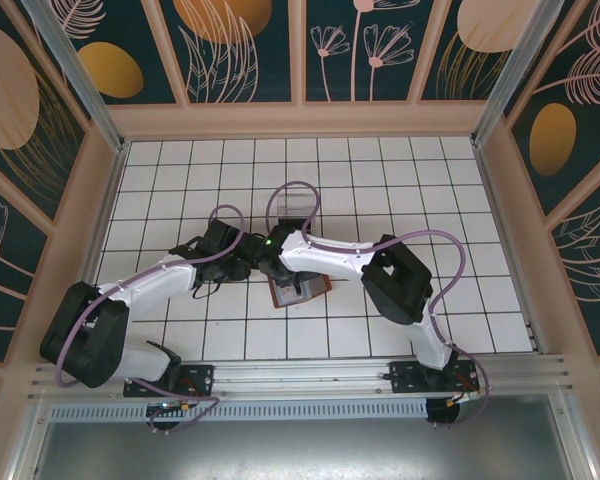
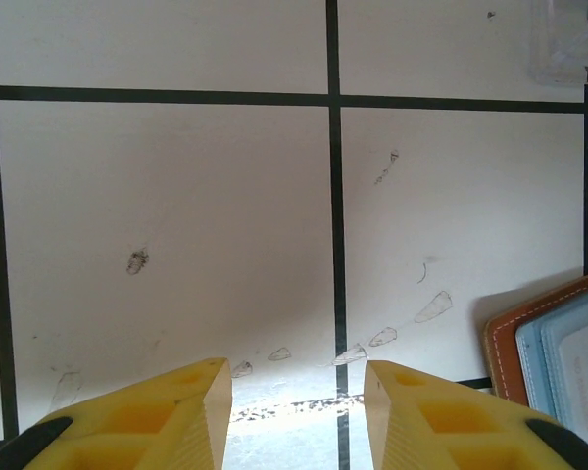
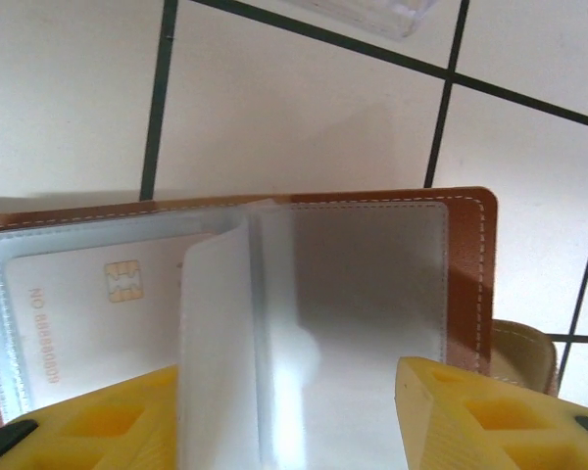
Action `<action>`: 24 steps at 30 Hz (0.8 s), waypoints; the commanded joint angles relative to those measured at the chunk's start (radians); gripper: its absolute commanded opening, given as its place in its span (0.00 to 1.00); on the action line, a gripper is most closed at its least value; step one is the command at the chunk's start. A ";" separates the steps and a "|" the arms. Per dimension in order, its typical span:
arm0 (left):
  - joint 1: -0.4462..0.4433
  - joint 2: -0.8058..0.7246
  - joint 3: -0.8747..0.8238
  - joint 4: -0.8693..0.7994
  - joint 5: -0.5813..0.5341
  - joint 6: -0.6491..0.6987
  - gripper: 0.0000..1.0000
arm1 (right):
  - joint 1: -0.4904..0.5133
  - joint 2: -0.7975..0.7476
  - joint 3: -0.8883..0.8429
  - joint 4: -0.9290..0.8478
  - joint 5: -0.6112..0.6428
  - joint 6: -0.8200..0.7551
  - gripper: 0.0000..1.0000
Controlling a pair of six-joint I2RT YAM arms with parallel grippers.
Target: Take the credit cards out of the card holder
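The clear page (image 3: pixel 218 328) is upright inside my right gripper's fingers, so that gripper should carry on toward the card holder's strap edge (image 3: pixel 468 284), laying the page flat, and close there.
The card holder (image 3: pixel 465 264) lies open on the tiles, brown with white stitching and clear sleeves inside; it also shows under the two wrists (image 1: pixel 302 290). A pale credit card (image 3: pixel 78 304) with a gold chip sits in the left sleeve. One clear sleeve page (image 3: pixel 216 343) curls upright. My right gripper (image 3: pixel 289 382) hovers just over the sleeves, open, its yellow fingers either side of that page. My left gripper (image 2: pixel 294 377) is open over bare tile, nothing between its fingers, with the card holder's corner (image 2: pixel 554 343) to its right.
A clear plastic tray (image 1: pixel 295 205) stands one tile beyond the card holder, its edge at the top of both wrist views (image 2: pixel 571 39) (image 3: pixel 372 12). Both arms crowd the table's middle. Wooden walls (image 1: pixel 110 160) fence the tiled table.
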 commanded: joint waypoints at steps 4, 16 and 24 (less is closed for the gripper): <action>0.003 0.019 0.027 0.015 0.045 0.012 0.41 | -0.022 -0.061 -0.091 -0.007 0.058 0.033 0.54; 0.000 0.011 0.030 0.009 0.062 -0.009 0.41 | -0.176 -0.325 -0.450 0.356 -0.235 -0.030 0.51; -0.039 0.023 0.043 0.011 0.076 -0.016 0.41 | -0.244 -0.443 -0.635 0.564 -0.465 -0.020 0.40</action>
